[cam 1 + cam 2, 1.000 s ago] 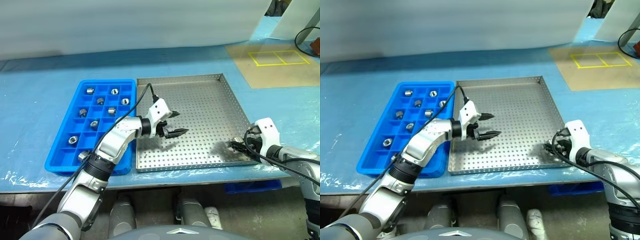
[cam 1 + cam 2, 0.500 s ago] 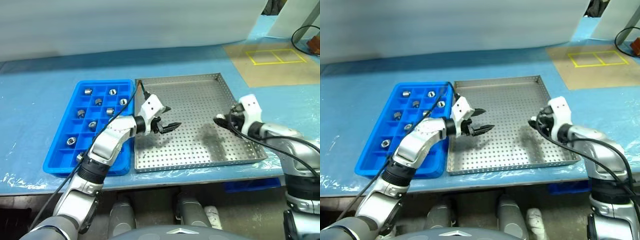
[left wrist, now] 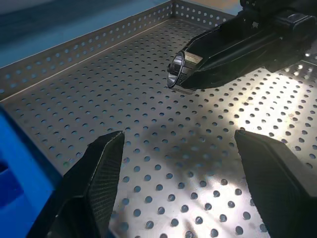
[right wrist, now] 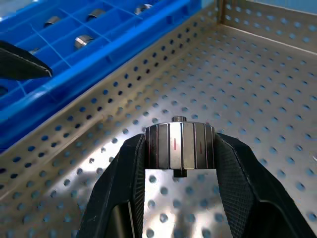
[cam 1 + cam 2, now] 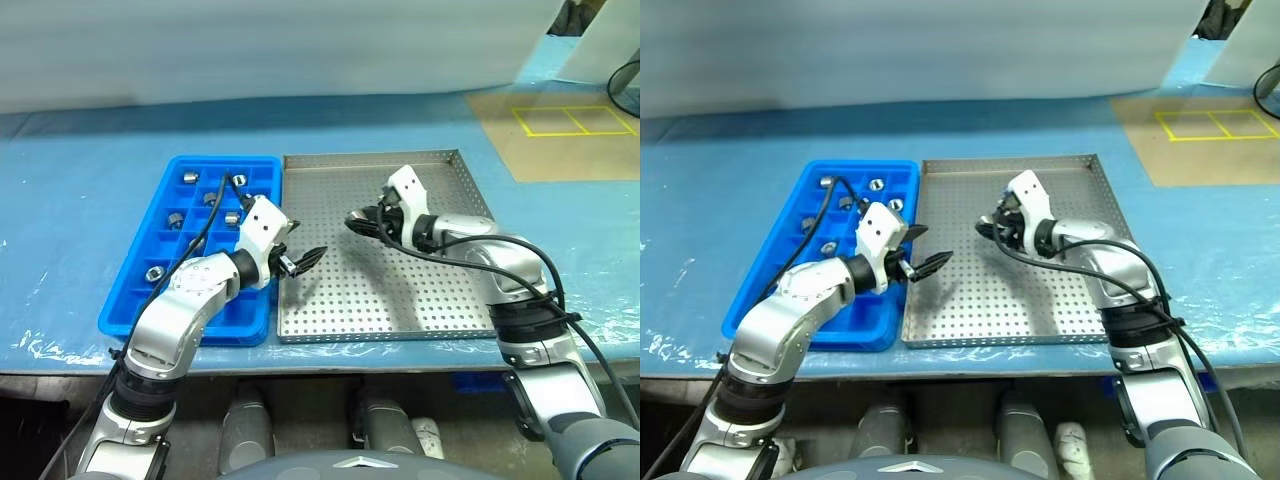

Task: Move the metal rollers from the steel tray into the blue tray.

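The metal roller (image 4: 179,146) is straight in my right gripper. I should keep carrying it until it is over the blue tray's empty front corner compartment (image 5: 243,309), then let it go.
The steel tray (image 5: 420,290) lies right of the blue tray (image 5: 130,300), their sides touching. Several metal rollers (image 5: 155,273) sit in the blue tray's compartments. My right gripper (image 5: 352,219) hovers over the steel tray's left-centre, shut on one metal roller (image 4: 179,146) that shows clamped between both fingers; the same roller (image 3: 176,69) appears at its tip in the left wrist view. My left gripper (image 5: 305,241) is open and holds nothing, low over the steel tray's left edge beside the blue tray, pointing toward the right gripper with a gap between them.
A blue plastic sheet (image 5: 80,180) covers the table. A brown mat with a yellow taped rectangle (image 5: 575,120) lies at the back right, and a black cable (image 5: 628,85) loops at the far right. The table's front edge runs just below both trays.
My right gripper has carried the roller from the steel tray's front right corner up and leftward to its left-centre. My left gripper drew back to the left, toward the blue tray. The camera shifted.
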